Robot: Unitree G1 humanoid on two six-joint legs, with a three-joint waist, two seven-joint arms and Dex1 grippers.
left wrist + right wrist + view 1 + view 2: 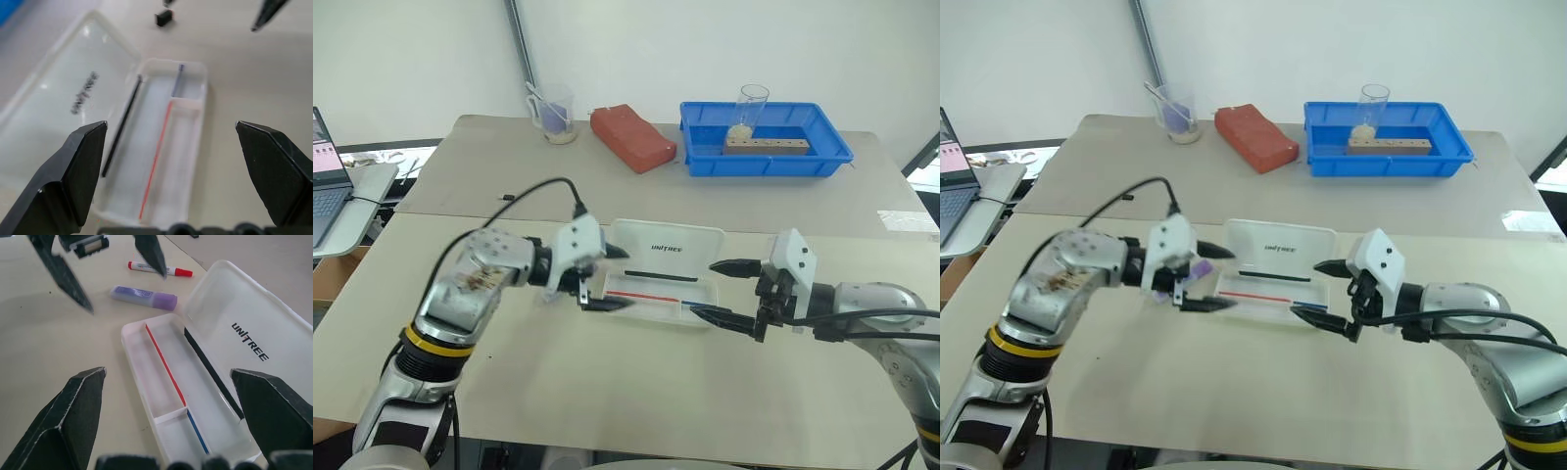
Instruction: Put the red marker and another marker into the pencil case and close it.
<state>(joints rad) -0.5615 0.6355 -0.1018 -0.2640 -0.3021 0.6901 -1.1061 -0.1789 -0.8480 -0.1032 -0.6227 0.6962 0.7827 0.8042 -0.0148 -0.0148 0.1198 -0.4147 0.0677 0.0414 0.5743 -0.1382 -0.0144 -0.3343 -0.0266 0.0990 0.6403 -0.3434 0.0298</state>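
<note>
The tray's long back compartment (654,286) is empty and reaches across the pencil case, so the red marker will rest flat and lengthwise inside when I lower it.
The pencil case (142,357) lies open on the table, its lid (671,245) with black lettering folded flat on the far side. Thin black, red and blue strips run along its tray. In the right wrist view, the red marker (159,269) and the purple marker (144,297) lie on the table just past the case's left end, apart from it. My left gripper (625,279) hangs open above that left end, holding nothing. At the case's right end, my right gripper (702,289) is open and empty.
A blue tray (832,157) with a glass and a wooden block stands at the back right. A red brick (631,137) and a clear cup (556,116) sit at the back. A laptop (328,186) stands off the table's left side.
</note>
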